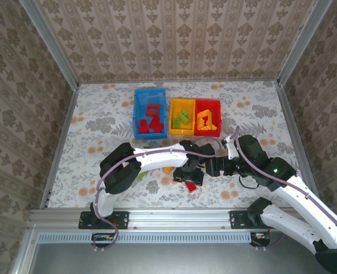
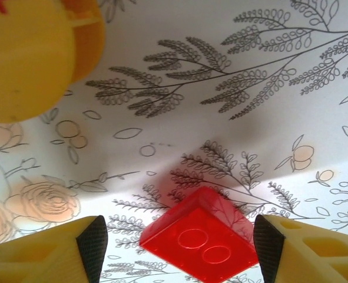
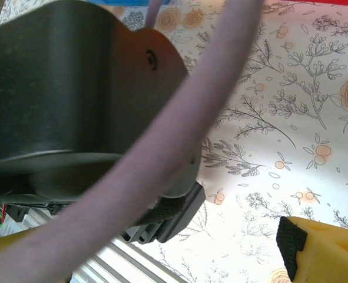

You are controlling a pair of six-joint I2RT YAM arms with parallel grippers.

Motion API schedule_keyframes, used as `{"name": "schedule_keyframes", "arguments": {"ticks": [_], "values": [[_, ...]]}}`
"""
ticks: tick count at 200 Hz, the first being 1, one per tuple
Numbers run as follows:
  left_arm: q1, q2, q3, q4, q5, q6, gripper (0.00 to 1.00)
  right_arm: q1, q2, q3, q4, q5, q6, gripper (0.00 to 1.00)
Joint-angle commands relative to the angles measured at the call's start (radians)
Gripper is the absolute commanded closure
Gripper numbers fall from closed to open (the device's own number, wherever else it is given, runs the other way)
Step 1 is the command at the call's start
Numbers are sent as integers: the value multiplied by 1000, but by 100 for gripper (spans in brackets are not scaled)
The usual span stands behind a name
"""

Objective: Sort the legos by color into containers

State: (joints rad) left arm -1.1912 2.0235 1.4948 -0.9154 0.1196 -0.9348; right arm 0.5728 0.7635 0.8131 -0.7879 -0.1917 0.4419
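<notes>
My left gripper needs to turn before it grips the red lego, which lies cornerwise between its open fingers. I should line the fingers up with its flat sides before I close them and carry the lego to the blue bin.
A red lego lies studs-up on the floral table between the wide-apart fingertips of my left gripper, untouched by the pads. From above, that red lego sits just below the left gripper. An orange-yellow lego looms at the left wrist view's top left. My right gripper hovers open beside the left wrist; one of its pads shows. The blue bin holds red legos, the yellow bin green ones, the red bin yellow ones.
An orange lego and a green lego lie by the left forearm. The left arm's dark body and its cable stand close in front of the right wrist camera. Metal rails border the table.
</notes>
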Motion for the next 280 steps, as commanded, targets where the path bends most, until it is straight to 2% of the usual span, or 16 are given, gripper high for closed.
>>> {"name": "schedule_keyframes", "arguments": {"ticks": [1, 54, 67, 78, 99, 120, 146, 166, 190, 206, 230, 257, 280], "values": [[-10, 33, 27, -36, 53, -5, 29, -5, -15, -15, -6, -14, 7, 11], [-22, 60, 30, -7, 127, -26, 31, -5, -22, -31, 1, -20, 23, 11], [-22, 68, 31, 5, 137, -25, 37, -5, -22, -32, 0, -21, 24, 11], [-22, 75, 37, 11, 137, -23, 45, -5, -24, -32, -1, -19, 27, 12], [-21, 76, 62, -3, 100, -14, 56, -7, -32, -29, -8, -14, 30, 12], [-18, 71, 85, -13, 54, -1, 63, -8, -42, -18, -21, -14, 29, 12], [-13, 40, 111, -39, -14, 14, 66, -8, -61, 4, -50, 1, 24, 13], [2, 17, 110, -47, -27, 22, 63, -8, -61, 20, -61, 10, 20, 13], [15, -8, 121, -59, -43, 43, 42, -13, -47, 42, -67, 35, 14, 13], [25, -15, 126, -40, -33, 63, 35, -19, -41, 55, -69, 64, 14, 13], [38, 7, 160, -12, -1, 103, 32, -33, -36, 77, -66, 87, 23, 12], [39, 54, 254, -37, 3, 181, 32, -55, -38, 92, -77, 106, 39, 12], [39, 85, 280, -15, 50, 222, 32, -81, -50, 99, -91, 105, 51, 12]]}}
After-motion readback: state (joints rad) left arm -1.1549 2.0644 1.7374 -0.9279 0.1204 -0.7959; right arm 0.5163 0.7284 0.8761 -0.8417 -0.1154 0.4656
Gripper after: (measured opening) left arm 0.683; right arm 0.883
